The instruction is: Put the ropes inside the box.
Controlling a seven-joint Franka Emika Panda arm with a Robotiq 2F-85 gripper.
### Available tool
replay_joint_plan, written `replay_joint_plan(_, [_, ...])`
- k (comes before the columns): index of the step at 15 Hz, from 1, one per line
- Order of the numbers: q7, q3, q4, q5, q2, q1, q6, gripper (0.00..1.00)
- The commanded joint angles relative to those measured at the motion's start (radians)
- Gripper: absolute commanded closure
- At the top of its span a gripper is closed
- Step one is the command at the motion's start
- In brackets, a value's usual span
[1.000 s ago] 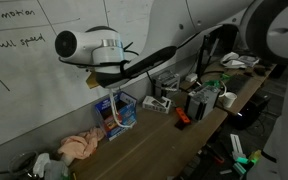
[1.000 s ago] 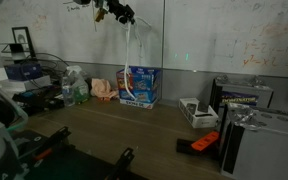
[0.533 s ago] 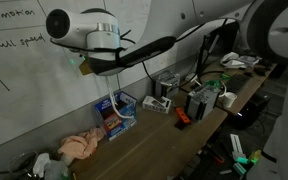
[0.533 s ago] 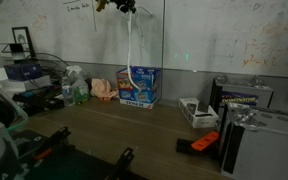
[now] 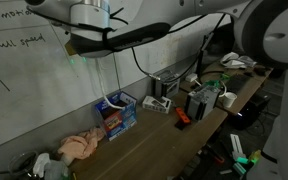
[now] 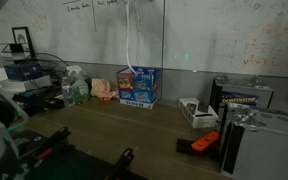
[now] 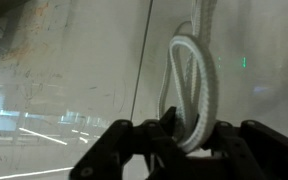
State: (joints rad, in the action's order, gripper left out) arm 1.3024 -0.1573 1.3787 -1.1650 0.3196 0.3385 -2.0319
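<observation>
My gripper should go down and lower the rope's loop into the box's opening (image 6: pixel 142 71), because it holds the loop high above while the white rope's lower end (image 6: pixel 134 66) already reaches into the blue box.
A white rope (image 7: pixel 191 85) is looped and pinched between my gripper's (image 7: pixel 174 128) black fingers in the wrist view. In both exterior views the rope (image 5: pixel 113 78) (image 6: pixel 134 45) hangs straight down in front of the whiteboard. Its lower end reaches into the open blue box (image 5: pixel 120 116) (image 6: pixel 140 88) on the wooden table. My gripper (image 5: pixel 83 47) is high above the box in an exterior view. It is past the top edge of the frame in the exterior view that faces the whiteboard. No second rope shows.
A pink cloth (image 5: pixel 79 147) (image 6: pixel 104 90) lies beside the box. An orange tool (image 5: pixel 181 117) (image 6: pixel 204 143), a white tray (image 6: pixel 196 112) and grey cases (image 6: pixel 252 130) stand further along the table. The whiteboard (image 6: pixel 214 40) is close behind the rope.
My gripper has risen with the rope and left the top of one exterior view. The rope now hangs longer above the box.
</observation>
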Motion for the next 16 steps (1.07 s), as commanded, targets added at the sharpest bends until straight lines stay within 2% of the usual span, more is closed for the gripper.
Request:
replay_joint_plan(1, [-0.082,-0.003,-0.172,0.004,0.059,0.025,0.064,0.95])
replay_joint_plan(5, [-0.111,0.001,-0.215,0.020,0.074,0.025,0.052,0.95])
replay_joint_plan(16, [-0.069,0.005,-0.094,0.032,0.105,-0.053,-0.047,0.95])
